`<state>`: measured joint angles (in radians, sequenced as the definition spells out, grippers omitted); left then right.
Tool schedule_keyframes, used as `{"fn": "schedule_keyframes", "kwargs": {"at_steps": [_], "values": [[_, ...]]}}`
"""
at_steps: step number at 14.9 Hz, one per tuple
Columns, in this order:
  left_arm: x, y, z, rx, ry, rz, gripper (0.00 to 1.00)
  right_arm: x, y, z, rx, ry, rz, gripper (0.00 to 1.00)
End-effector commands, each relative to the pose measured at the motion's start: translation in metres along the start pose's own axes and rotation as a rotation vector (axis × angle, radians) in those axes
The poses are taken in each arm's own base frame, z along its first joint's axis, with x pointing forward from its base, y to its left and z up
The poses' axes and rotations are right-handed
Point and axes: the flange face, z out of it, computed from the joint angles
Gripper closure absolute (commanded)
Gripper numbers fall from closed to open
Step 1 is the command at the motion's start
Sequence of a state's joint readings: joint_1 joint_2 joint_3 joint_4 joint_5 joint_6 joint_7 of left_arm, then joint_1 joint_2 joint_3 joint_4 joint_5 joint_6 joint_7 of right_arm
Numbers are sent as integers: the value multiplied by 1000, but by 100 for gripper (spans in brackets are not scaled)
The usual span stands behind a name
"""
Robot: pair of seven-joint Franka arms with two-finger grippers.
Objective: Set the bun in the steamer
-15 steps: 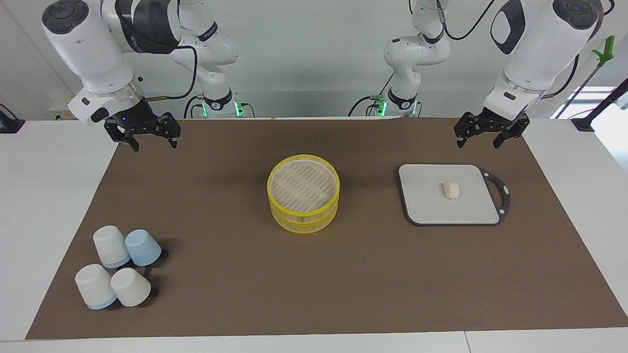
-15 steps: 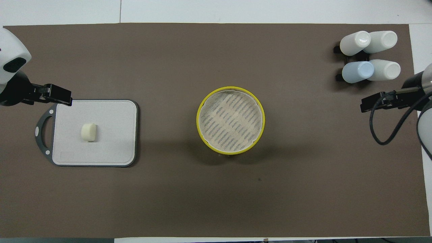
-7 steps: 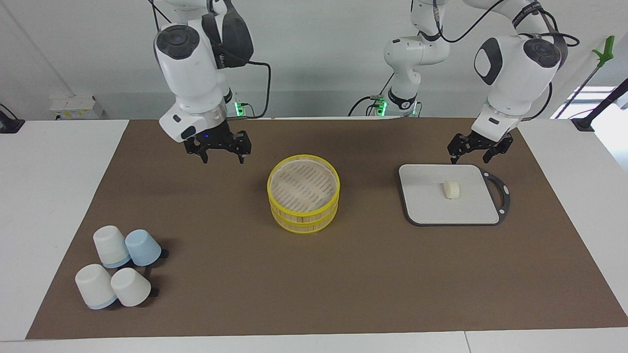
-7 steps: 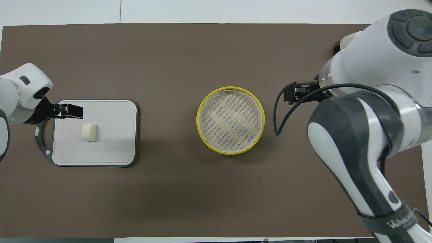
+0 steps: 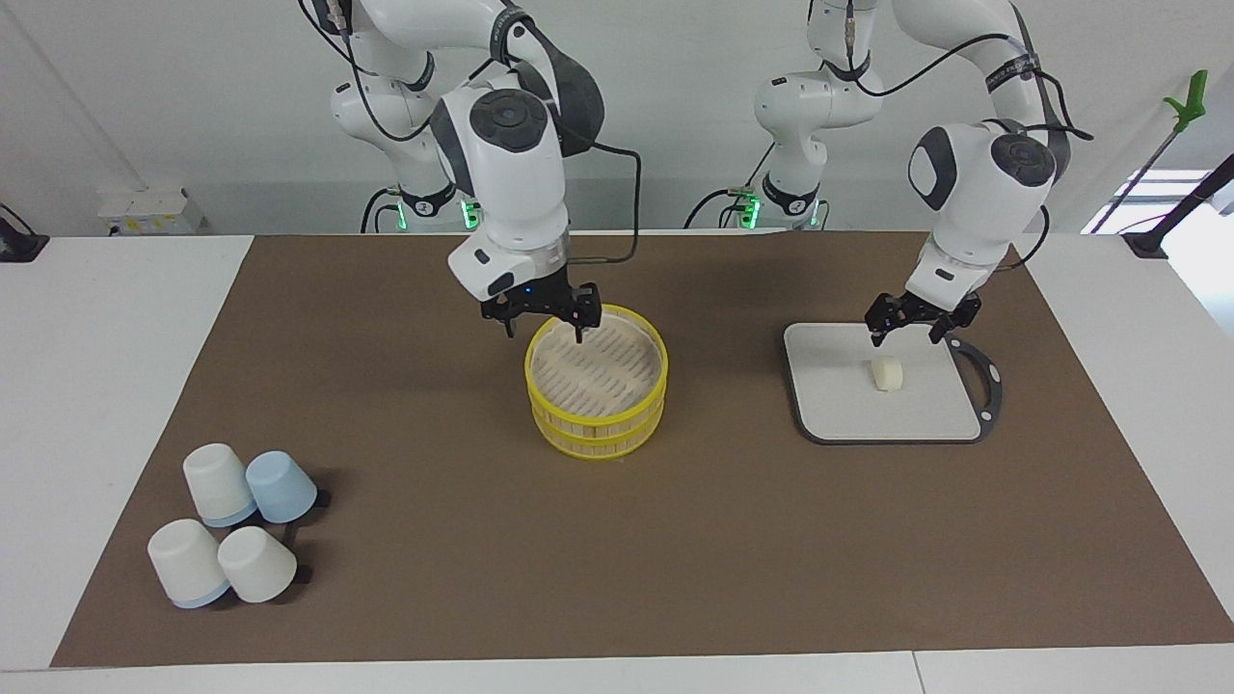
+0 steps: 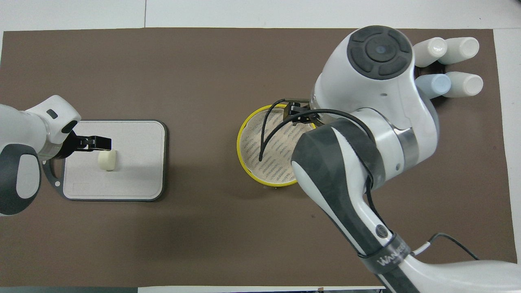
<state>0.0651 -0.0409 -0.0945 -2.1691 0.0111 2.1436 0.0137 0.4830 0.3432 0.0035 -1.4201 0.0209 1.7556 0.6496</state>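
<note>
The yellow rim (image 6: 239, 145) curves around clear of any latch. The lid (image 6: 273, 155) will come off in one piece and leave the steamer standing when I lift.
The bun (image 5: 887, 374) (image 6: 107, 160), a small cream lump, lies on the flat grey board (image 5: 839, 400) (image 6: 134, 162) toward the left arm's end of the table. My left gripper (image 5: 903, 333) (image 6: 99, 142) hangs open well above the board, still higher than the bun and apart from it. The steamer (image 5: 593, 429) (image 6: 241, 151) stands mid-table with its slatted, yellow-rimmed lid on. My right gripper (image 5: 544, 328) (image 6: 298, 115) is open over the steamer's rim, and nothing is between its fingers. The right arm covers much of the steamer in the overhead view.
Several upturned pale and light-blue cups (image 5: 236, 525) (image 6: 445, 69) cluster toward the right arm's end of the brown mat, farther from the robots than the steamer. The board's dark handle loop (image 5: 985, 381) points toward the table's end.
Both arms have swung in from the table's ends. The right gripper moved over the steamer; the left gripper dropped over the board toward the bun. Bun and steamer have not moved.
</note>
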Motion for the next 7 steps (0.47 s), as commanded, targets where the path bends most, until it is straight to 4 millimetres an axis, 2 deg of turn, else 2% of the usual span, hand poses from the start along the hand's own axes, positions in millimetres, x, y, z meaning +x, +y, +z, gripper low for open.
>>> {"fn": "schedule_keyframes", "kwargs": {"at_steps": [1,3,5,7], "values": [[3,-4,25,-4,5,-9,0,3,-36,15,3,-12,7,0],[5,-6,39,-7,-4,-10,0,-9,-62,31,3,-5,-32,0],[6,-14,43,-7,3,-25,0,-20,-83,41,14,13,-66,0],[6,-15,52,-9,-4,-16,0,-24,-89,42,16,20,-79,0]]}}
